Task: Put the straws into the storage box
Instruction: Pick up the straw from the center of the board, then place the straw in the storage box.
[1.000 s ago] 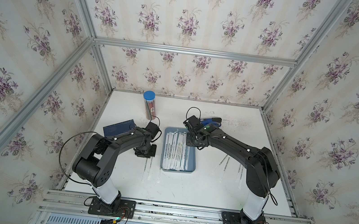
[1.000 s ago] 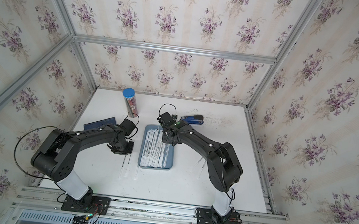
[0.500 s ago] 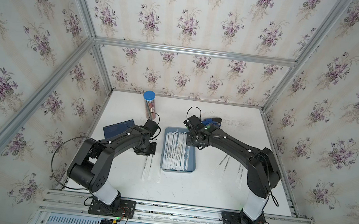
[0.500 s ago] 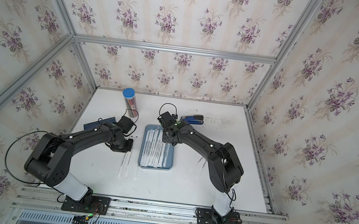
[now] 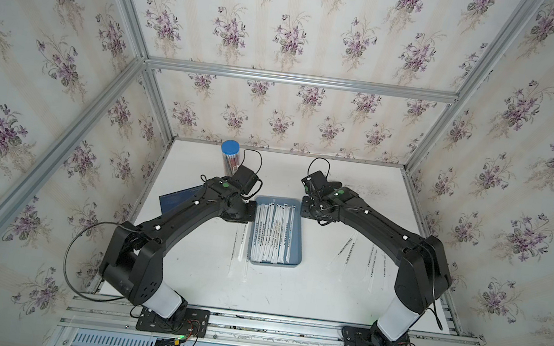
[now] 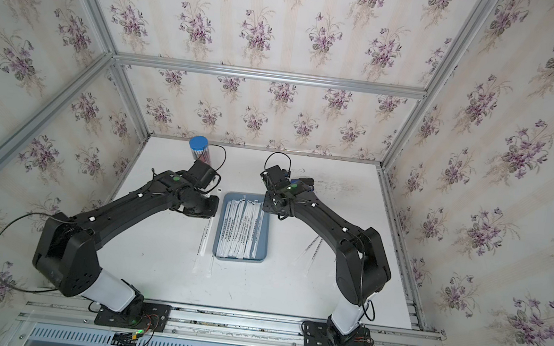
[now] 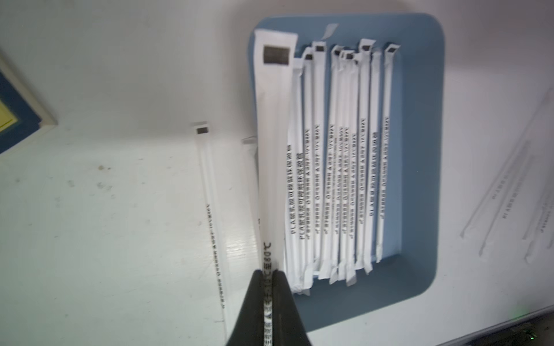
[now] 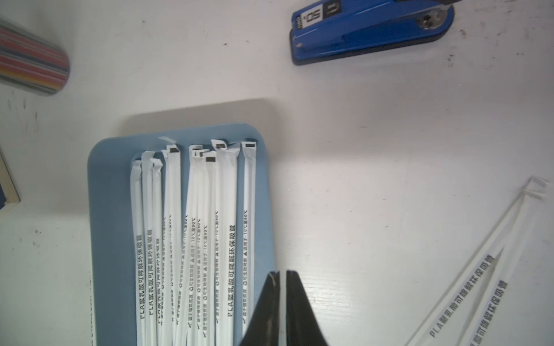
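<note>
I keep moving my left gripper toward the empty strip (image 5: 296, 240) beside the straws in the storage box, as the held straw (image 5: 242, 242) is parallel to them, and let go there.
The grey-blue storage box (image 5: 274, 263) (image 6: 238, 259) (image 7: 419, 149) (image 8: 108, 209) lies mid-table with several white printed straws (image 5: 273, 231) (image 6: 239, 227) (image 7: 338, 164) (image 8: 192, 239) side by side in it. My left gripper (image 7: 269, 271) (image 5: 244, 213) is shut on one straw (image 7: 271, 134), which hangs lengthwise over the box's left rim. My right gripper (image 8: 281, 272) (image 5: 310, 211) is slightly open and empty, above the box's right rim near its far end. More loose straws lie on the table left of the box (image 5: 240, 245) (image 7: 209, 194) and right of it (image 5: 349, 249) (image 8: 467, 284).
A clear tube with a blue cap (image 5: 230, 155) (image 8: 30, 66) stands at the back left. A navy notebook (image 5: 177, 199) (image 7: 12, 119) lies under the left arm. A blue stapler (image 8: 368, 33) (image 6: 301, 182) lies behind the right gripper.
My left gripper has closed on a straw and moved from the table beside the box toward the box's left rim. The right arm has moved slightly up and to the right.
</note>
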You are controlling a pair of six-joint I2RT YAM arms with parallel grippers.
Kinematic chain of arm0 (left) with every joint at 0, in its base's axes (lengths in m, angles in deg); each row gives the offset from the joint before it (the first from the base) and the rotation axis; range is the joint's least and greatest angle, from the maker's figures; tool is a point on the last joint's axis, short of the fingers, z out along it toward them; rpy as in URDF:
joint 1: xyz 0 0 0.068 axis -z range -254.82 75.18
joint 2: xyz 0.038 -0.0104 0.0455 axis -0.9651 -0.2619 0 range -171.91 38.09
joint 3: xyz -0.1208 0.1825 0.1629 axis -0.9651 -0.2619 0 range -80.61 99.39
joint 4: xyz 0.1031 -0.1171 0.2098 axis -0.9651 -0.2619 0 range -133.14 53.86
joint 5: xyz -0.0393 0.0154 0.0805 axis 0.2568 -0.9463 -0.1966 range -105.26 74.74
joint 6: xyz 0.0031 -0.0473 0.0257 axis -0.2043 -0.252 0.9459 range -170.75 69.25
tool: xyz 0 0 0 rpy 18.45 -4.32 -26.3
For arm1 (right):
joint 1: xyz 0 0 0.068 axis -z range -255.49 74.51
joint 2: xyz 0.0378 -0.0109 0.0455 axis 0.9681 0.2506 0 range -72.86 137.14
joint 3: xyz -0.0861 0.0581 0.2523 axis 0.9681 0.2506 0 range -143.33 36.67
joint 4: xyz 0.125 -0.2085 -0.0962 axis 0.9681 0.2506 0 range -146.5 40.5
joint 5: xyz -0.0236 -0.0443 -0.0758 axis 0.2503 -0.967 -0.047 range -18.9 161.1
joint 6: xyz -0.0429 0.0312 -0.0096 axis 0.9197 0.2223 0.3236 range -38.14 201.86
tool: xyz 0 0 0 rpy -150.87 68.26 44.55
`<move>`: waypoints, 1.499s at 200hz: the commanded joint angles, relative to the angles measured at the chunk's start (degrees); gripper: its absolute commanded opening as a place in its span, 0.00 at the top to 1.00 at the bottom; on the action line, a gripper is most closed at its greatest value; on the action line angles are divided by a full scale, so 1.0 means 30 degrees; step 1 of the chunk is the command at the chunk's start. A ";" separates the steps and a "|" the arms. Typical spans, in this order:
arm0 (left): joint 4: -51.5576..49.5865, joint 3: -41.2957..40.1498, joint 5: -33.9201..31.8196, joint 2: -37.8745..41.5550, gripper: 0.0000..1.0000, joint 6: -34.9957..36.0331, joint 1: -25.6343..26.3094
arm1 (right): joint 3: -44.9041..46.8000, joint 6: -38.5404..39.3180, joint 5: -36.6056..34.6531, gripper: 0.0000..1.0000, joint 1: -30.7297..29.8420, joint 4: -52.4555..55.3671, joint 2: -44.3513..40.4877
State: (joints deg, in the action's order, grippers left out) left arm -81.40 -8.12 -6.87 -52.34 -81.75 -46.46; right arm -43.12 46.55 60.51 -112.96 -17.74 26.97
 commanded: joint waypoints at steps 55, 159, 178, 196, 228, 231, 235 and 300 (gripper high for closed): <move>0.2740 0.3837 0.2677 -0.5704 0.92 -0.4556 0.2578 | 0.1838 -0.0246 0.0630 0.88 0.1270 -0.0746 -0.1489; 0.5053 0.3998 0.3861 -0.8424 0.92 -0.4960 0.3186 | 0.1932 0.0034 0.0581 0.88 0.1300 -0.0878 -0.1170; 0.5520 0.3918 0.3950 -0.8693 0.92 -0.4783 0.3258 | 0.1903 0.0044 0.0603 0.88 0.1300 -0.0865 -0.1058; 0.5766 0.4020 0.3948 -0.9002 0.92 -0.4698 0.3262 | 0.1892 0.0051 0.0700 0.88 0.1296 -0.0933 -0.0988; 0.5632 0.4679 0.3941 -0.9776 0.92 -0.4361 0.3262 | 0.1811 0.0076 0.0695 0.88 0.1300 -0.0861 -0.0940; 0.5583 0.4740 0.3878 -0.9870 0.92 -0.4334 0.3262 | 0.1811 0.0073 0.0689 0.88 0.1300 -0.0852 -0.0960; 0.5548 0.4794 0.3874 -0.9968 0.92 -0.4321 0.3240 | 0.1811 0.0069 0.0714 0.88 0.1314 -0.0836 -0.0963; 0.5673 0.4636 0.3545 -1.0512 0.87 -0.4354 0.3174 | 0.2000 0.0049 0.0725 0.88 0.1298 -0.0848 -0.1109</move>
State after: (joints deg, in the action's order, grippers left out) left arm -65.02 5.95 4.38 -83.11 -95.46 -36.91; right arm -37.29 46.31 62.83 -109.12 -20.41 23.94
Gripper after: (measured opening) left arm 0.110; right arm 0.120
